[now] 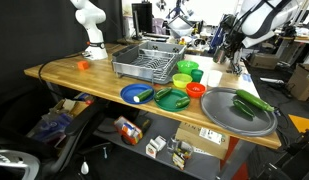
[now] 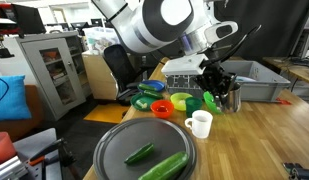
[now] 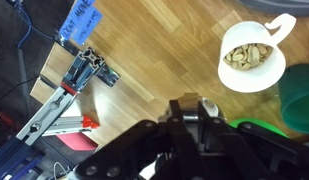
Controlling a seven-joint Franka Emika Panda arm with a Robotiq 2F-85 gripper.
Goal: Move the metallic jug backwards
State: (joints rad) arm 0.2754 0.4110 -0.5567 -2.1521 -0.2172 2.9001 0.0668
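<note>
The robot's gripper keeps lowering the metallic jug (image 2: pixel 232 99), which hangs upright above open wood (image 2: pixel 239 125) and clear of the white mug, until the jug's base touches the wood, and then lets go.
The metallic jug (image 2: pixel 232 99) is small and silvery and hangs above the wooden table, held in my gripper. My gripper (image 2: pixel 221 88) comes down with the jug from above. In the wrist view the gripper (image 3: pixel 190 116) has its dark fingers closed on either side of the jug's rim (image 3: pixel 194 104); most of the jug is hidden under the fingers. In an exterior view the gripper (image 1: pixel 223 52) is at the far right end of the table, past the green cups.
A white mug (image 2: pixel 199 123) with something brown in it (image 3: pixel 249 55) stands close by. Green cups (image 2: pixel 210 100), a red bowl (image 2: pixel 162 107), a grey dish rack (image 1: pixel 146 58) and a round grey tray (image 2: pixel 119 150) with cucumbers are around.
</note>
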